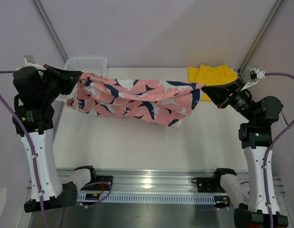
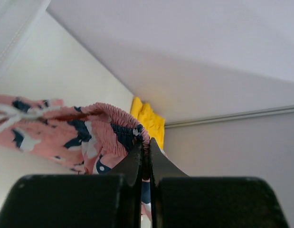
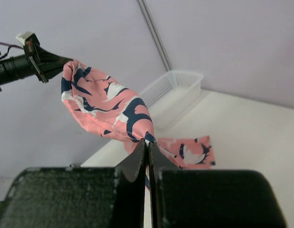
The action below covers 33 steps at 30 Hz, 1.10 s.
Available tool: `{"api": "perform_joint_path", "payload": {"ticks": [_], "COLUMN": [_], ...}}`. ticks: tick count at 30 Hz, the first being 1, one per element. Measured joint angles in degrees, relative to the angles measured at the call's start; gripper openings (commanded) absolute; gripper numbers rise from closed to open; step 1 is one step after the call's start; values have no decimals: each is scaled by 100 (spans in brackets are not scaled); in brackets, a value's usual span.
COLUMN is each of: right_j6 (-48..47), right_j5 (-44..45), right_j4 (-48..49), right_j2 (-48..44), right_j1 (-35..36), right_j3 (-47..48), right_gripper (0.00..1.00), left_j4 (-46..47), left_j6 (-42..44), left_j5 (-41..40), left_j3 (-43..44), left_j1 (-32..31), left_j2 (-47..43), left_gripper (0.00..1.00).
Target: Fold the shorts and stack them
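Observation:
My two grippers should lift the pink shark-print shorts higher, then lower them spread out toward the table's near edge, because the shorts hang from both grippers bunched in a narrow band.
The pink shark-print shorts hang stretched in the air between both arms, above the table. My left gripper is shut on their gathered waistband at the left end. My right gripper is shut on the other end, and a loose leg hangs down to the table. The yellow shorts lie bunched at the far right of the table, behind my right gripper; they also show in the left wrist view.
A white mesh basket stands at the far left corner, behind my left gripper, and shows in the right wrist view. The white table lies below the cloth. A metal rail runs along the near edge.

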Motion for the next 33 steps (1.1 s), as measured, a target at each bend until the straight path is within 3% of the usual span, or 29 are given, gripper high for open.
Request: {"api": "perform_joint_path", "payload": {"ticks": [5, 10, 15, 20, 25, 29, 33], "right_j6": [400, 643, 557, 164, -177, -400, -496], "right_j5": [-11, -118, -212, -105, 146, 424, 518], "right_j4": [308, 372, 186, -374, -745, -1137, -1364], "right_j2": [350, 448, -164, -994, -1338, -1239, -638], "right_j1": [-37, -52, -63, -61, 28, 184, 271], "right_j3": [503, 525, 590, 1287, 2175, 2555, 2730], "right_gripper": [0, 0, 0, 0, 0, 0, 0], "left_j4": [4, 15, 210, 573, 717, 719, 835], "left_j6": [-225, -518, -841, -1204, -1408, -1408, -1394], "left_j5": [616, 1062, 1375, 1593, 1764, 1755, 1794], "left_j3": [533, 697, 645, 619, 1349, 1718, 1362], "left_j1": [614, 822, 841, 841, 844, 846, 846], "left_j2": [199, 313, -68, -802, -1016, -999, -938], "left_gripper": [0, 0, 0, 0, 0, 0, 0]}}
